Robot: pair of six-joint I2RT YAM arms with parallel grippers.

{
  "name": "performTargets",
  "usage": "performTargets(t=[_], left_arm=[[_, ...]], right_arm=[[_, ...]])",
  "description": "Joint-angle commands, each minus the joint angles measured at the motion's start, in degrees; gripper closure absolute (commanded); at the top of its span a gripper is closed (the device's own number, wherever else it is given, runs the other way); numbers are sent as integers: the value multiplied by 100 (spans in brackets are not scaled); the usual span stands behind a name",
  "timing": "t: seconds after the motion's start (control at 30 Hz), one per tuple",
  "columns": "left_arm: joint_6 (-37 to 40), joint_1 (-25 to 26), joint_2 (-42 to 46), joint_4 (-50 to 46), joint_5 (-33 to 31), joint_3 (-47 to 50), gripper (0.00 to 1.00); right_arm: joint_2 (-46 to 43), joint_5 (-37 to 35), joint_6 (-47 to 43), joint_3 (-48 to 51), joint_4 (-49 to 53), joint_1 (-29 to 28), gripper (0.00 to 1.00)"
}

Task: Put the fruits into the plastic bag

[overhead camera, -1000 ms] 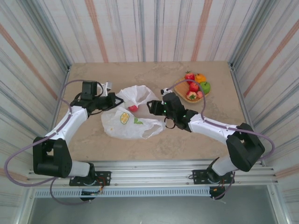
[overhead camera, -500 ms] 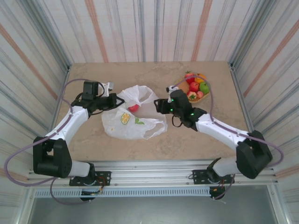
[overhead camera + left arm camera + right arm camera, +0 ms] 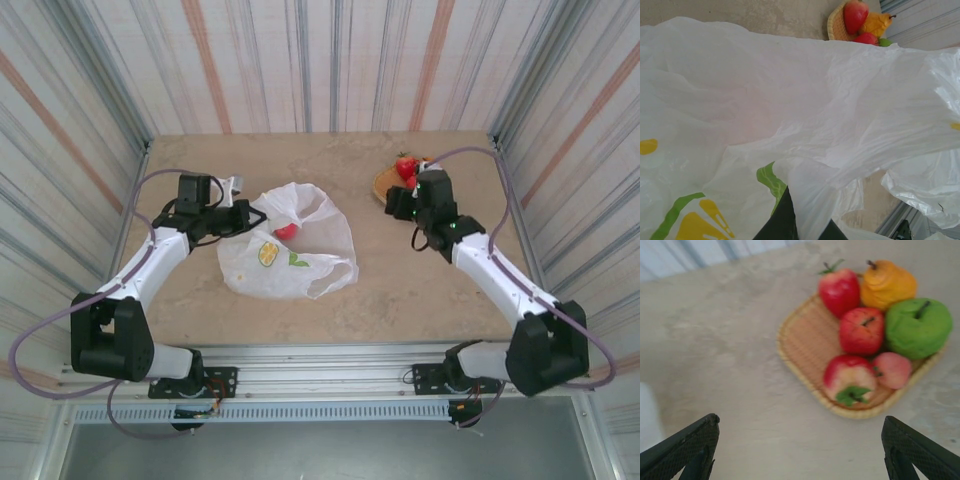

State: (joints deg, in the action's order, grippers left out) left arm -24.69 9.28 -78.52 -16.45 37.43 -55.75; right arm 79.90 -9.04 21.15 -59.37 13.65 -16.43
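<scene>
My open right gripper should keep moving down and close around the red-and-cream apple [image 3: 849, 376], as the tray's empty part [image 3: 812, 347] leaves room beside that apple.
The plastic bag [image 3: 290, 250] lies at mid table, white with lemon prints, and one red fruit [image 3: 286, 231] sits in its open mouth. My left gripper [image 3: 243, 213] is at the bag's left rim. In the left wrist view it [image 3: 807, 226] is shut on a fold of the bag [image 3: 805, 115]. My right gripper [image 3: 400, 202] hovers at the tan tray [image 3: 384, 183], open and holding nothing [image 3: 800, 460]. The tray [image 3: 805, 347] holds a strawberry [image 3: 840, 290], an orange fruit [image 3: 887, 284], a green apple [image 3: 917, 327], a red apple [image 3: 861, 330], a peach [image 3: 892, 370] and a red-and-cream apple [image 3: 847, 377].
The tray stands at the back right of the table, near the striped right wall [image 3: 545, 130]. Bare tabletop [image 3: 420, 290] lies between the bag and the right arm. The left wrist view catches the tray [image 3: 836, 27] beyond the bag.
My right arm has swung away from the bag's mouth, right and back to the tray. The bag's right side has spread out. The left gripper has kept its hold.
</scene>
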Motion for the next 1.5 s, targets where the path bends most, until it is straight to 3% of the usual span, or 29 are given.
performTargets(t=[0.0,0.2,0.6,1.47], left_arm=[[-61,-6,60,-52,37,-40,100],[-75,-14,100,-61,17,-24,100],[-115,-68,126,-69,71,-34,100],[-212,-128,91,-96,168,-66,100]], right_arm=[[680,-228,-554,-542,822,107,14],[1927,-379,-913,-1521,1300,166,14],[3263,-626,-1452,-2752,1888,191,16],[3988,-529,-1703,-3282,2203,315,22]])
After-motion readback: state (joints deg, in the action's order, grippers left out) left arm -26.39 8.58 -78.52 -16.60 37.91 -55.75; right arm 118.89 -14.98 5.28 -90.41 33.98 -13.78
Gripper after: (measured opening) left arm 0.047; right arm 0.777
